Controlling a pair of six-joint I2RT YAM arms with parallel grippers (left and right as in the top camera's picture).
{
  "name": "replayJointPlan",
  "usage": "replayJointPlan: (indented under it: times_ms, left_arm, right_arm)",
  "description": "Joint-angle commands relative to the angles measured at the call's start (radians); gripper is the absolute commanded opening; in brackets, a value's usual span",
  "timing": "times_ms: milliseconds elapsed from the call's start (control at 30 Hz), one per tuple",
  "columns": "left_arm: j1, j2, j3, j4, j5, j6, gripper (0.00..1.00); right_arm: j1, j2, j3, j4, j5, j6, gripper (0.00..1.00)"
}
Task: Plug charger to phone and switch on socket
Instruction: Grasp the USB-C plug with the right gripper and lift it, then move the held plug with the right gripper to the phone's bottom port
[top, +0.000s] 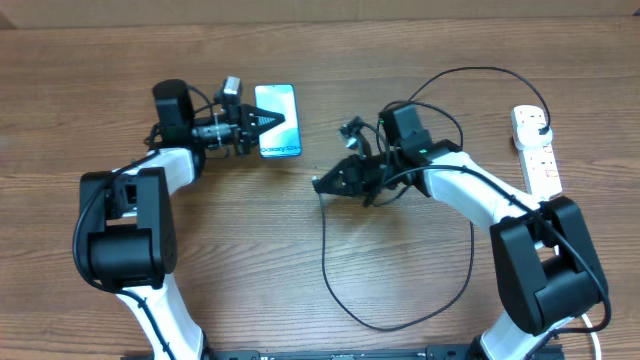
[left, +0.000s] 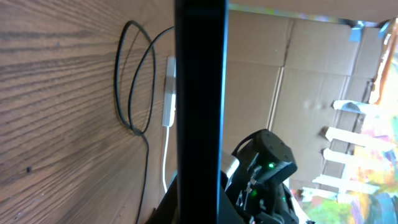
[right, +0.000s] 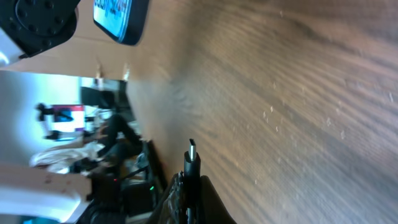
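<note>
The connector is out of line with the phone's bottom edge (top: 281, 154). Next, my left gripper moves the phone across to face the connector (top: 317, 183) before plugging.
The phone (top: 281, 104) is held up above the table, its blue screen lit. My left gripper (top: 266, 126) is shut on its left side. In the left wrist view the phone (left: 199, 93) is a dark edge-on bar between the jaws (left: 199, 214). My right gripper (top: 325, 183) is shut on the connector end of the charger (top: 325, 262), to the right of the phone and apart from it. In the right wrist view the connector (right: 191, 157) sticks out of the jaws (right: 193, 186), with the phone (right: 121, 18) far off. The socket (top: 538, 160) lies at the far right.
The black cable runs in a wide loop over the front of the table and arcs back over my right arm to the socket's far end. Cable (left: 134, 81) and socket (left: 169, 93) also show in the left wrist view. Cardboard stands behind the table.
</note>
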Motion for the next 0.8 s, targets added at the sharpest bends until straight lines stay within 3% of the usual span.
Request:
replayJointPlan:
  times_ms: [0, 400, 767]
  left_arm:
    - [-0.039, -0.003, 0.018, -0.024, -0.065, 0.011, 0.05]
    - [-0.103, -0.003, 0.018, -0.034, -0.114, 0.008, 0.04]
    - [-0.104, -0.003, 0.018, -0.007, -0.090, -0.048, 0.04]
  right_arm:
    - [-0.007, -0.021, -0.055, 0.051, -0.148, -0.001, 0.04]
    - [-0.007, -0.021, -0.075, 0.177, -0.213, 0.091, 0.04]
    - [-0.013, -0.021, -0.076, 0.378, -0.179, 0.297, 0.04]
